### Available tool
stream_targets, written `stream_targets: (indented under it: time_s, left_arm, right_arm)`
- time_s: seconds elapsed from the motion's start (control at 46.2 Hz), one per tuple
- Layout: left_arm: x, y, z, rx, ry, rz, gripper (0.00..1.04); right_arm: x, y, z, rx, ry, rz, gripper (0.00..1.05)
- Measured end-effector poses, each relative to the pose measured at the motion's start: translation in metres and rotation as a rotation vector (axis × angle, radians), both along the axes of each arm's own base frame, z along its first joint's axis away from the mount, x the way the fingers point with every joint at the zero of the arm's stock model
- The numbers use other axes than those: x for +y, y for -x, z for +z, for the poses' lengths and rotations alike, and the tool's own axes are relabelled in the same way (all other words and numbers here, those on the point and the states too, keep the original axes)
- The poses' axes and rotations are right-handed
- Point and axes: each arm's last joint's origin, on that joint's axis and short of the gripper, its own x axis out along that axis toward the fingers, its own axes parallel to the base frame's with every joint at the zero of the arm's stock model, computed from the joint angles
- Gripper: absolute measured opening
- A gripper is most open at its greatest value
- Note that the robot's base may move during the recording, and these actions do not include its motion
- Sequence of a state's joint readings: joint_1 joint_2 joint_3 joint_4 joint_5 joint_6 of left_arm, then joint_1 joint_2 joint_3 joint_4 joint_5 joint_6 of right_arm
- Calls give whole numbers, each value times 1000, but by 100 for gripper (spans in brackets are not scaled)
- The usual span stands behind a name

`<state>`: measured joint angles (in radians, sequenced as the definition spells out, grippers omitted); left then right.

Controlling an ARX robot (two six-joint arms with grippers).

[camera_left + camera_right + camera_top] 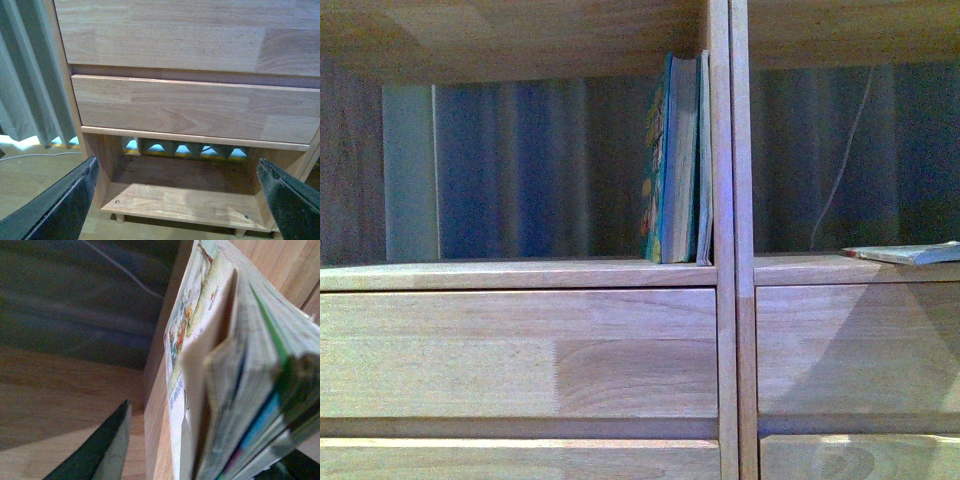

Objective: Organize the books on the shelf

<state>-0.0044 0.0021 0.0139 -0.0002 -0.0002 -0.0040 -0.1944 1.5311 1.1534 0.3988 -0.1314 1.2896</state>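
The page edges (240,385) fan into uneven clumps, so I expect the white paperback (189,332) to squeeze in at my right gripper and spread beyond when I lift it.
In the front view, a teal-edged book (672,160) stands upright at the right end of the left compartment. A thin pale book (704,160) leans between it and the shelf's central upright (732,200). A white paperback (905,253) lies flat on the right compartment's board. In the right wrist view this paperback (210,340) fills the frame, its pages fanned. My right gripper (212,435) is open, with one finger (102,450) beside the book and the other mostly hidden behind it. My left gripper (177,200) is open and empty, facing the lower drawers.
Two plain drawer fronts (190,107) sit above an open bottom compartment (180,200) in the left wrist view. A grey curtain (30,75) hangs beside the shelf. A white cable (845,150) runs down behind the right compartment.
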Motion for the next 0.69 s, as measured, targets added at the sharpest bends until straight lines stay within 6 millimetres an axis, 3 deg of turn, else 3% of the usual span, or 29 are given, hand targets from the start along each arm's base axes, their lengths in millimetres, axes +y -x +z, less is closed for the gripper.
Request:
stream_targets:
  time_s: [0.282, 0.433, 0.563, 0.65, 0.693]
  left_arm:
    - [0, 0, 0, 0, 0, 0, 97]
    - [0, 0, 0, 0, 0, 0, 97]
    - [0, 0, 0, 0, 8, -15, 97]
    - [7, -8, 11, -67, 99, -301, 97]
    - [12, -10, 13, -69, 125, -353, 97]
  right_arm:
    - [-1, 4, -23, 9, -4, 18, 11]
    - [-4, 10, -26, -17, 1, 42, 7]
    - [-1, 32, -16, -85, 26, 97, 7]
    - [3, 52, -1, -156, 53, 140, 7]
    - [5, 58, 4, -180, 63, 159, 7]
